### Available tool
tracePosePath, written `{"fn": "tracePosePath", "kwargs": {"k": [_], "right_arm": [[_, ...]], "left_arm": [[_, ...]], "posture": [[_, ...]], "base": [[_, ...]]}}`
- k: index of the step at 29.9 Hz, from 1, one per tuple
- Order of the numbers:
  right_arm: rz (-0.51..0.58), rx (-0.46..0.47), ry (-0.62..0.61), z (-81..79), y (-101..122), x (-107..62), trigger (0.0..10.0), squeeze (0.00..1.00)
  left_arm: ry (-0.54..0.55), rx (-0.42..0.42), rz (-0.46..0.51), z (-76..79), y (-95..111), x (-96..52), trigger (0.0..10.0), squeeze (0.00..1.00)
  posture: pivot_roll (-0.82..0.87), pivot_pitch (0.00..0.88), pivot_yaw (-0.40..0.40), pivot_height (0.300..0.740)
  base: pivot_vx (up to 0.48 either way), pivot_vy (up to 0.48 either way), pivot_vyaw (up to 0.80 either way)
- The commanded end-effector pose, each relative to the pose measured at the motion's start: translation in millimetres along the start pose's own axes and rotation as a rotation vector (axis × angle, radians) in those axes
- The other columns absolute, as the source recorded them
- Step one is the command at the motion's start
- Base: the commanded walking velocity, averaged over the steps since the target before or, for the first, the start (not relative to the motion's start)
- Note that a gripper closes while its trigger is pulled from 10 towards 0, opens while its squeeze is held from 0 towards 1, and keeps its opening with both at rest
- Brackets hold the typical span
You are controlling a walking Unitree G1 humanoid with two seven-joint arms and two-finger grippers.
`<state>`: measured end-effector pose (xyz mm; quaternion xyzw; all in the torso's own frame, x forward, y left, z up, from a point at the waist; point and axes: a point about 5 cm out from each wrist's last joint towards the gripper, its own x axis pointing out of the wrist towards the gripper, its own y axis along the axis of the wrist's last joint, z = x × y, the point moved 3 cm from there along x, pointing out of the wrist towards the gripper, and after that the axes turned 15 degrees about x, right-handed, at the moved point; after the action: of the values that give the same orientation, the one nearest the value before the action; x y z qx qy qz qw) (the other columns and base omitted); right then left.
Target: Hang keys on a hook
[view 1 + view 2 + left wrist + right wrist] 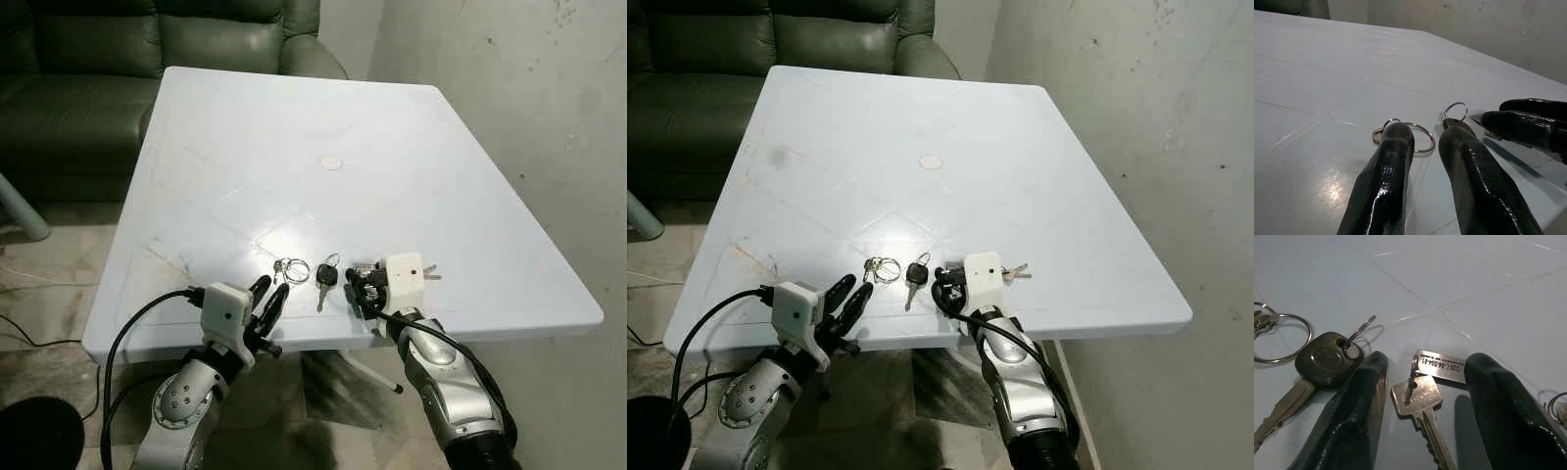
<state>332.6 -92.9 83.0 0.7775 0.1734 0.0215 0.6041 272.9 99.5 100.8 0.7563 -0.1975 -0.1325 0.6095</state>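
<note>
The thin metal key ring goes loosely through the silver key's hole (1413, 385). The silver key will hang below when I lift the ring.
Several keys lie near the front edge of the white table (294, 127). A silver key ring (292, 268) with small keys lies left of a black-headed key (327, 279). My right gripper (1427, 363) is open and low over the table, its fingers on either side of a silver key (1418, 399) with a metal tag (1442, 366). The black-headed key (1327, 361) lies just outside one finger. My left gripper (1426, 133) is open at the table's front left, its tips just short of the key ring (1431, 142), with nothing between its fingers.
More silver keys (431, 274) lie just right of the right gripper's wrist. A small round cap (333, 163) sits at the table's centre. A dark green sofa (118, 59) stands behind the table, and a grey wall (529, 88) runs along the right.
</note>
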Motion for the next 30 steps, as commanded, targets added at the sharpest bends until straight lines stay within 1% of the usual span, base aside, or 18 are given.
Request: {"fn": "tracePosePath", "kwargs": {"k": [1,2,3,4,5,19,26,30], "right_arm": [[0.000,-0.010,-0.006,1.3,1.7,-2.1,5.1,0.00],[-0.001,-0.010,-0.006,1.4,1.6,-2.3,5.1,0.00],[-0.002,-0.010,-0.006,1.3,1.5,-2.7,1.9,0.00],[-0.002,-0.010,-0.006,1.3,1.5,-2.7,1.9,0.00],[-0.004,-0.011,-0.007,1.2,0.9,-2.7,0.0,0.00],[-0.010,-0.012,-0.015,0.4,-0.9,-2.7,0.0,0.00],[-0.012,0.006,-0.026,0.7,-0.7,-1.5,0.0,0.00],[-0.004,0.018,-0.031,-2.2,0.6,1.4,0.0,0.00]], "left_arm": [[-0.008,0.011,0.004,2.4,3.4,0.2,10.0,0.00],[-0.008,0.011,0.004,2.5,3.5,0.1,10.0,0.00],[-0.007,0.011,0.004,2.8,3.8,0.0,10.0,0.00],[-0.007,0.011,0.004,2.8,3.8,0.0,10.0,0.00],[-0.005,0.012,0.002,2.6,3.5,0.1,10.0,0.00],[0.010,0.013,-0.003,1.2,2.9,-1.9,10.0,0.00],[0.016,0.017,-0.004,0.4,3.5,-1.5,10.0,0.00],[0.025,0.018,-0.004,-0.2,4.1,-2.1,10.0,0.00]], "posture": [[0.05,0.116,-0.119,0.740],[0.05,0.116,-0.119,0.740],[0.05,0.120,-0.119,0.740],[0.05,0.120,-0.119,0.740],[0.05,0.118,-0.121,0.740],[0.06,0.129,-0.128,0.740],[0.07,0.136,-0.131,0.740],[0.07,0.137,-0.132,0.740]], "base": [[0.000,0.000,0.00],[0.000,0.000,0.00],[0.000,0.000,0.00],[0.000,0.000,0.00],[0.000,0.000,0.00],[0.000,0.000,0.00],[0.000,0.000,0.00],[0.000,0.000,0.00]]}}
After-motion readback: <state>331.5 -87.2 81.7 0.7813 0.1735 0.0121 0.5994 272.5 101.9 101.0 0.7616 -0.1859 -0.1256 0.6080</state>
